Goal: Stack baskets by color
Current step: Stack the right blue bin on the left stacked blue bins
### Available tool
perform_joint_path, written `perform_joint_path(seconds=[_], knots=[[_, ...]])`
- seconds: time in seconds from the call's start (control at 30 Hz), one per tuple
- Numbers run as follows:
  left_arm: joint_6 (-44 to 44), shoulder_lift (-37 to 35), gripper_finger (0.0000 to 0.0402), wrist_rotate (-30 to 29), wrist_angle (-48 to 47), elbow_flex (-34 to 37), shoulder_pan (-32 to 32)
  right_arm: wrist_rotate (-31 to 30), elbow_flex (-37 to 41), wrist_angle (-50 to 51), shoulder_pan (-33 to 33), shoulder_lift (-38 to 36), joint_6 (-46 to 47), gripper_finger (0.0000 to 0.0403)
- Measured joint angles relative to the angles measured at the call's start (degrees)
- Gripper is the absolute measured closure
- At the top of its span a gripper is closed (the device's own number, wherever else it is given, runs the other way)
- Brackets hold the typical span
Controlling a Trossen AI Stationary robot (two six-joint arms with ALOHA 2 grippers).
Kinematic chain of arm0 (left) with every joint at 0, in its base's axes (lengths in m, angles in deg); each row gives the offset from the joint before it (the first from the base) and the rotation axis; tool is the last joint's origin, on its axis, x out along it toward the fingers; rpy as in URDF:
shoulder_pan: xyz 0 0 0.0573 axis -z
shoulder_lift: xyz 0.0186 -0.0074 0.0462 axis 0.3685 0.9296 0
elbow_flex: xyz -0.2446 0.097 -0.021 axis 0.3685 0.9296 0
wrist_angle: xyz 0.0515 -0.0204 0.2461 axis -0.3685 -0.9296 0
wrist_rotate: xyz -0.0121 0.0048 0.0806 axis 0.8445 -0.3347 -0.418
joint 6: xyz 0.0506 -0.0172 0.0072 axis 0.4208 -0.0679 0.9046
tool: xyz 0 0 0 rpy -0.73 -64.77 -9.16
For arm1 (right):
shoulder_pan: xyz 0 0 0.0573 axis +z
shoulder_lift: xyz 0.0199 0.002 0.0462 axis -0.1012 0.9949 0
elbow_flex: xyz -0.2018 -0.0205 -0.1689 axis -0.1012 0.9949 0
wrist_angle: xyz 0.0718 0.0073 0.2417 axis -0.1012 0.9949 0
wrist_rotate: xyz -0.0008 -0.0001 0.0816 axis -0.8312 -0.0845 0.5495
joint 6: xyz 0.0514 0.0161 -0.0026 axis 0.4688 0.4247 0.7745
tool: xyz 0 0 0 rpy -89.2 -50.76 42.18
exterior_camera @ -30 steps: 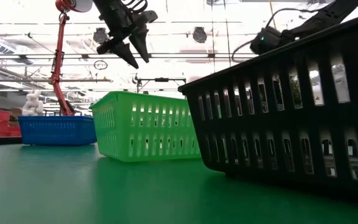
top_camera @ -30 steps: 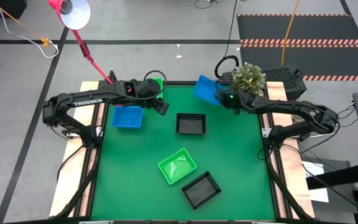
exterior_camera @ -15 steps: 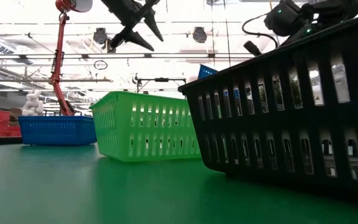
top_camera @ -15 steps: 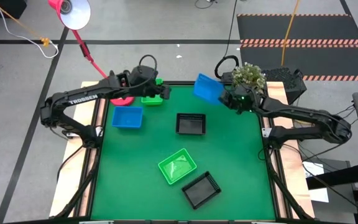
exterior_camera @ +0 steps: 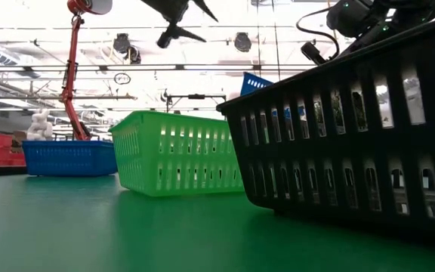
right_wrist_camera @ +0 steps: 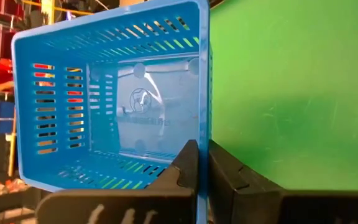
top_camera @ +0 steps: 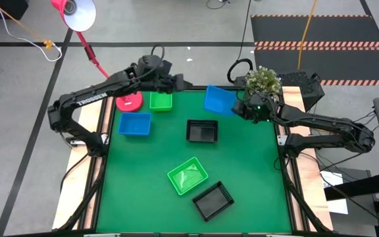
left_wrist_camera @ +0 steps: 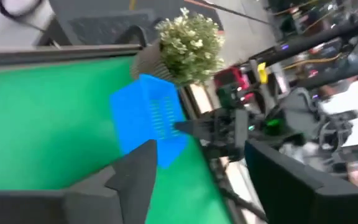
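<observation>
The other blue basket (top_camera: 134, 124) is across the mat from my right gripper, so my left gripper should grab the held basket by its free rim (top_camera: 206, 99) and stack it.
My right gripper (top_camera: 235, 107) is shut on a blue basket (top_camera: 218, 99), held tilted in the air over the table's far right. My left gripper (top_camera: 178, 83) hangs open and empty over the far edge, just beyond a green basket (top_camera: 160, 101) that rests on its bottom. Another blue basket (top_camera: 135, 124) sits at the left and a black basket (top_camera: 201, 131) in the middle. A second green basket (top_camera: 188, 176) and a second black basket (top_camera: 212, 200) lie nearer the front. My right gripper pinches one side wall of the blue basket at its rim (right_wrist_camera: 202, 146), with one finger (right_wrist_camera: 185, 163) inside and one outside. The fingers come from the table's right, slanting down. The basket is lifted clear and tilted, its open side turned toward the gripper.
A round pink lamp base (top_camera: 129, 102) stands beside the far green basket, its red stalk leaning off to the far left. A potted plant (top_camera: 263, 80) stands at the far right corner, close behind my right gripper. Bare green mat lies at the left front and right front.
My left gripper has risen and swung from beside the far green basket toward the far edge, rolling as it went, and its fingers now stand wider apart. The green basket stays on the table. My right gripper has lifted the blue basket slightly.
</observation>
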Motion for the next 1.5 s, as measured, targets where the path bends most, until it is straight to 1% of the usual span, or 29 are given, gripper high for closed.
perform_joint_path(seconds=[0.07, 0.2, 0.33, 0.43, 0.53, 0.67, 0.9, 1.0, 1.13, 1.3, 1.4, 1.5], knots=[[-3.08, 1.59, 0.0133, 0.30, 0.39, 0.16, 0.06, 0.23, 0.00, 0.08, 0.00, 0.01, -0.70, 0.0400], [-3.23, 5.23, 0.0086, 2.12, 3.44, 0.15, 1.33, 1.45, 0.00, 0.06, -0.04, 0.01, -0.93, 0.0400], [-4.53, 9.17, 0.0049, 1.55, 5.44, 0.15, 2.96, 3.07, 0.00, 1.31, 0.00, 0.01, -2.44, 0.0400], [-4.91, 11.61, 0.0043, -1.24, 5.89, 0.15, 3.49, 3.16, 0.00, 2.83, 0.00, 0.01, -3.33, 0.0400], [-4.99, 13.92, 0.0052, -2.61, 6.36, 0.15, 3.73, 3.11, 0.00, 2.58, 0.00, 0.01, -3.86, 0.0399], [-5.13, 16.73, 0.0085, -2.78, 6.94, 0.15, 3.66, 3.03, 0.00, 2.59, 0.00, 0.01, -4.95, 0.0399], [-4.98, 20.09, 0.0164, -2.43, 10.97, 0.15, 3.64, 2.98, 0.00, 2.45, -0.02, 0.01, -5.58, 0.0399], [-4.88, 20.70, 0.0204, -2.06, 11.10, 0.15, 3.62, 2.94, 0.00, 2.28, -0.02, 0.01, -5.58, 0.0399], [-3.20, 20.79, 0.0267, -1.81, 10.96, 0.15, 3.59, 2.73, 0.00, 1.86, -0.04, 0.01, -6.30, 0.0391], [-0.96, 20.81, 0.0338, -2.12, 10.36, 0.20, 3.17, 2.87, 0.00, -0.73, -0.04, 0.01, -7.41, 0.0354], [0.10, 20.79, 0.0367, -1.44, 10.05, 0.20, 2.56, 2.89, 0.00, -3.43, -0.04, -0.01, -9.09, 0.0321], [0.92, 20.55, 0.0387, 0.46, 9.10, 0.26, 1.58, 3.34, 0.00, -5.50, -0.04, -0.25, -9.85, 0.0279]])
